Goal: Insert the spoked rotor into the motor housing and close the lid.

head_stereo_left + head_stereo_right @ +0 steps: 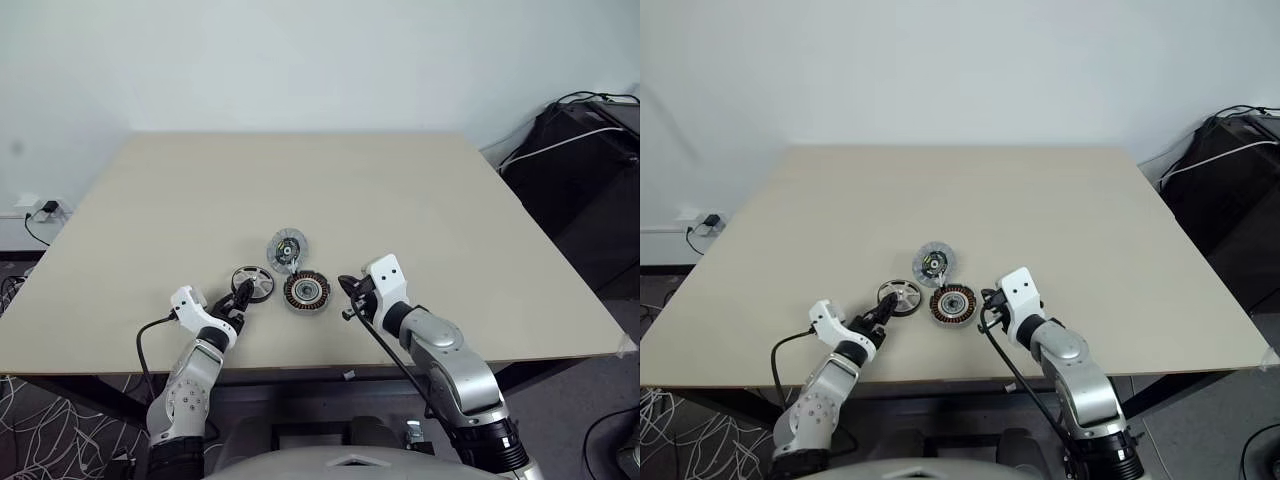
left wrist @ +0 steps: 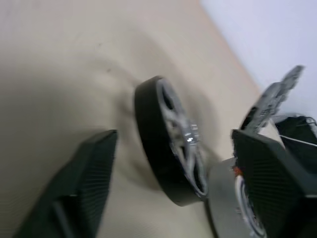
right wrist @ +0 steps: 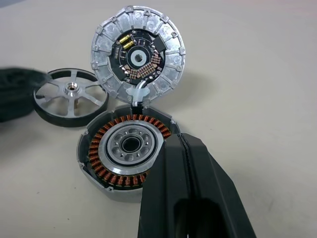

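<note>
Open gaps show (image 2: pixel 168 101) between the rotor's spokes. So the spoked rotor (image 1: pixel 253 284) will leave copper windings in view inside its rim when I lower it into the housing.
The spoked rotor (image 1: pixel 252 282), black-rimmed with silver spokes, lies on the table just left of the motor housing (image 1: pixel 306 291), whose copper windings ring a silver centre. The lid (image 1: pixel 287 247) stands tilted up at the housing's far edge, its circuit side (image 3: pixel 137 58) facing me. My left gripper (image 1: pixel 240 296) is open, and in the left wrist view the rotor (image 2: pixel 173 144) sits between its two fingers (image 2: pixel 86 181). My right gripper (image 3: pixel 181 141) is shut and empty, its tip close beside the housing's (image 3: pixel 130 148) right rim.
The tan table (image 1: pixel 420 200) has wide bare room beyond the parts. Black equipment and cables (image 1: pixel 590 150) stand off its right side. A wall socket (image 1: pixel 40 208) sits at the left. The table's front edge (image 1: pixel 300 372) is close behind both grippers.
</note>
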Controlling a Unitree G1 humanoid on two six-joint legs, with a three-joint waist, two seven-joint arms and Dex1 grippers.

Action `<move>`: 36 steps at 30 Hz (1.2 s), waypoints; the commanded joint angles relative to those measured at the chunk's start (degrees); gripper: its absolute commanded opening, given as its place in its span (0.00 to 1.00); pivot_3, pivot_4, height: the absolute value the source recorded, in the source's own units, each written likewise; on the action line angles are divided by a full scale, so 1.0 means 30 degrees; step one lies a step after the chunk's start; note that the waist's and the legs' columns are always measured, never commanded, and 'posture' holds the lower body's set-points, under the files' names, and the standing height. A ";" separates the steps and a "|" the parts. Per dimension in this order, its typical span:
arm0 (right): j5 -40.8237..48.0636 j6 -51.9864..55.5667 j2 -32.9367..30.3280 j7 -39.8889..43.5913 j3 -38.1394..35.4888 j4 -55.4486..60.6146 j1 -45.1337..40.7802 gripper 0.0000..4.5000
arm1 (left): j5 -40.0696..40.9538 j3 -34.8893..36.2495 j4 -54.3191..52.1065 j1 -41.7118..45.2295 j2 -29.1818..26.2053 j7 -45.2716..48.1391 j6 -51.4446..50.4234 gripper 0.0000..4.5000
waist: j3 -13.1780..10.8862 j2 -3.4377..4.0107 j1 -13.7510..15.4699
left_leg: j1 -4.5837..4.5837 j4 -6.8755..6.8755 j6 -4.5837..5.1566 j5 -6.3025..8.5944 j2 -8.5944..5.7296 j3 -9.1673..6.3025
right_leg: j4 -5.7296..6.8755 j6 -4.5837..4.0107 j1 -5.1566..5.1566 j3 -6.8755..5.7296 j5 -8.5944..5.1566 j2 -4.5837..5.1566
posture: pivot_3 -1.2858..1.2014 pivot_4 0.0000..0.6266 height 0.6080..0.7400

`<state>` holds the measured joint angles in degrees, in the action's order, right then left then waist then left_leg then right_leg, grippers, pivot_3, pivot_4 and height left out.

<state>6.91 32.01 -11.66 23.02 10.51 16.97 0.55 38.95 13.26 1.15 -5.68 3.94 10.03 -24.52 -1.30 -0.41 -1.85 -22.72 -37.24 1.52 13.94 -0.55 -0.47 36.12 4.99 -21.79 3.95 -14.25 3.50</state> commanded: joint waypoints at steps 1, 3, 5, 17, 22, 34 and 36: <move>0.0191 -0.0053 -0.0014 -0.0262 -0.0246 0.0970 -0.0085 0.00 | 0.0152 0.0108 -0.0021 0.0423 0.0392 -0.0281 -0.0144 0.52 | -0.0001 -0.0001 0.0004 | 0.0000 0.0000 -0.0001 0.0000 0.0001 -0.0001 | -0.0001 0.0000 -0.0001 0.0001 0.0000 0.0000 | 0.52 0.00 1.00; 0.0234 -0.0058 -0.0034 -0.0330 -0.0252 0.0978 -0.0047 0.00 | 0.0151 0.0150 0.0037 0.0413 0.0400 -0.0410 -0.0174 0.37 | -0.0001 -0.0002 0.0036 | -0.0002 0.0001 -0.0002 0.0001 0.0002 -0.0003 | -0.0002 -0.0001 -0.0001 -0.0001 0.0000 0.0000 | 0.52 0.00 1.00; 0.0259 -0.0061 -0.0062 -0.0384 -0.0254 0.0998 -0.0011 0.00 | 0.0159 0.0238 0.0070 0.0381 0.0381 -0.0532 -0.0145 0.22 | 0.0000 -0.0003 0.0051 | -0.0002 0.0001 -0.0004 0.0002 0.0004 -0.0002 | -0.0004 -0.0002 -0.0001 0.0000 0.0000 0.0001 | 0.52 0.00 1.00; 0.0941 0.0375 -0.1183 -0.0068 -0.1056 0.2514 0.1223 0.00 | 0.3529 0.2317 -0.2247 -0.1172 0.0870 0.1044 0.0861 0.06 | -0.0013 -0.0029 0.0144 | -0.0032 0.0004 -0.0047 0.0030 0.0033 -0.0006 | -0.0031 -0.0003 -0.0012 0.0001 0.0000 0.0010 | 0.52 0.00 1.00; 0.1100 0.0234 -0.1292 -0.0141 -0.1159 0.2221 0.1240 0.00 | 0.5116 0.1601 -0.3858 -0.1886 0.0440 0.2345 -0.0261 0.06 | -0.0022 -0.0045 0.0144 | -0.0033 -0.0002 -0.0086 0.0054 0.0041 -0.0002 | -0.0035 -0.0003 -0.0010 0.0000 -0.0001 0.0018 | 0.52 0.00 1.00; 0.0887 0.0208 -0.1165 -0.0497 -0.0741 0.2395 0.1293 0.00 | 0.5096 -0.1822 -0.4903 -0.0259 -0.0635 0.0901 -0.3983 0.06 | -0.0026 -0.0050 0.0159 | -0.0031 -0.0009 -0.0003 0.0004 0.0007 -0.0001 | -0.0033 0.0000 -0.0008 -0.0001 0.0001 -0.0013 | 0.52 0.00 1.00; 0.0845 0.0162 -0.1184 -0.0586 -0.0774 0.2364 0.1323 0.00 | 0.5333 -0.1883 -0.4740 0.0160 -0.0960 0.0190 -0.5059 0.06 | -0.0025 -0.0048 0.0156 | -0.0029 -0.0009 -0.0002 0.0004 0.0007 0.0001 | -0.0032 0.0001 -0.0006 0.0000 0.0002 -0.0015 | 0.52 0.00 1.00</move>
<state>9.36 33.12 -15.29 21.63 8.58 21.99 5.09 54.13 8.08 -11.70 -6.42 1.68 11.87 -37.53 -1.37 -0.56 -1.38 -22.80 -37.27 1.51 13.95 -0.53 -0.47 36.03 4.99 -21.81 3.95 -14.25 3.45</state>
